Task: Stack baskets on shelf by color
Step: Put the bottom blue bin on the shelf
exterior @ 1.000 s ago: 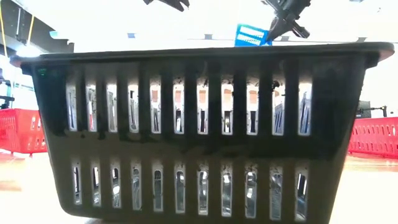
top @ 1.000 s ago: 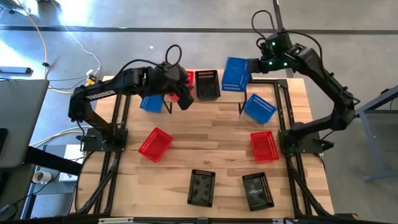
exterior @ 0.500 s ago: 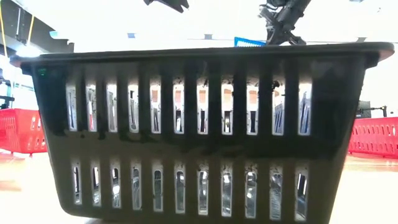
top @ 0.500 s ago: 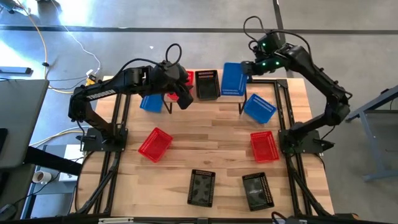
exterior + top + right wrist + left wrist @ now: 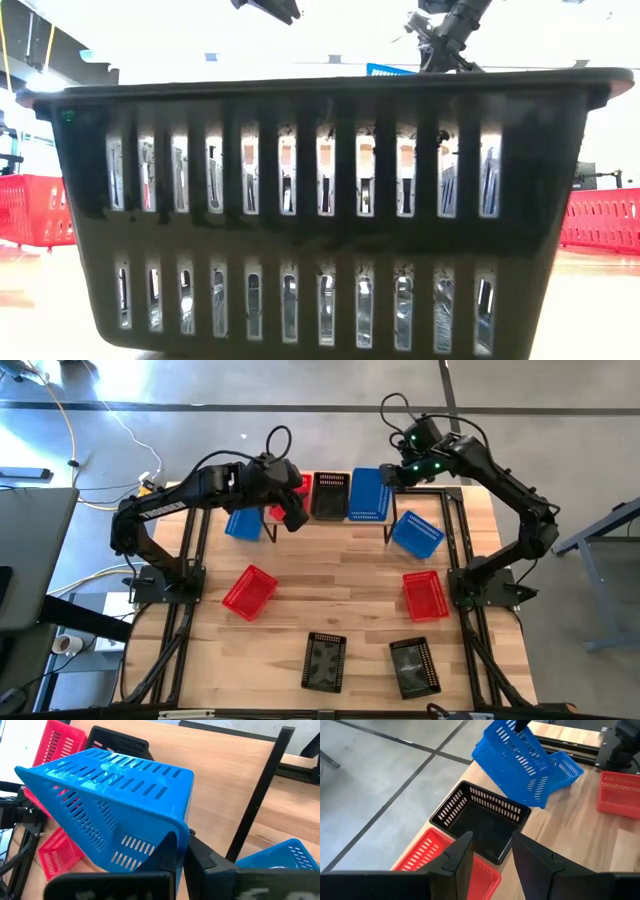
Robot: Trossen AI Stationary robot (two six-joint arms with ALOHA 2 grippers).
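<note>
The blue basket (image 5: 370, 494) hangs tilted close to the black basket, so my right gripper should draw back and lower it flat onto the shelf's end before opening.
My right gripper (image 5: 392, 473) is shut on a blue basket (image 5: 369, 493) at the shelf's (image 5: 352, 520) right end, next to a black basket (image 5: 332, 495) that stands on the shelf. A red basket (image 5: 301, 484) stands at the shelf's left end. My left gripper (image 5: 292, 517) hovers open over the shelf's left part; in the left wrist view it (image 5: 492, 852) is above the black basket (image 5: 480, 820) and the red basket (image 5: 440, 862). Other baskets lie on the table: blue (image 5: 243, 525), blue (image 5: 417, 532), red (image 5: 249, 591), red (image 5: 424, 595), black (image 5: 324, 660), black (image 5: 413, 665). My right gripper pinches the blue basket's rim at one end (image 5: 181, 829) between its two fingers (image 5: 167, 851), coming from the table's far right side. The basket hangs tilted below the fingers, its walls slanting down toward the shelf. Whether its lower end touches the shelf, I cannot tell.
The shelf's thin black legs (image 5: 388, 535) stand near the blue basket on the table's right. Black frame rails (image 5: 455, 540) run along both table sides. In the low view a black basket (image 5: 320, 200) fills the picture. Bare wood lies in the table's middle (image 5: 335, 585).
My right gripper has moved a little toward the table's left and down, carrying the blue basket lower over the shelf's right end, beside the black basket. The basket has sunk lower and sits less steeply.
</note>
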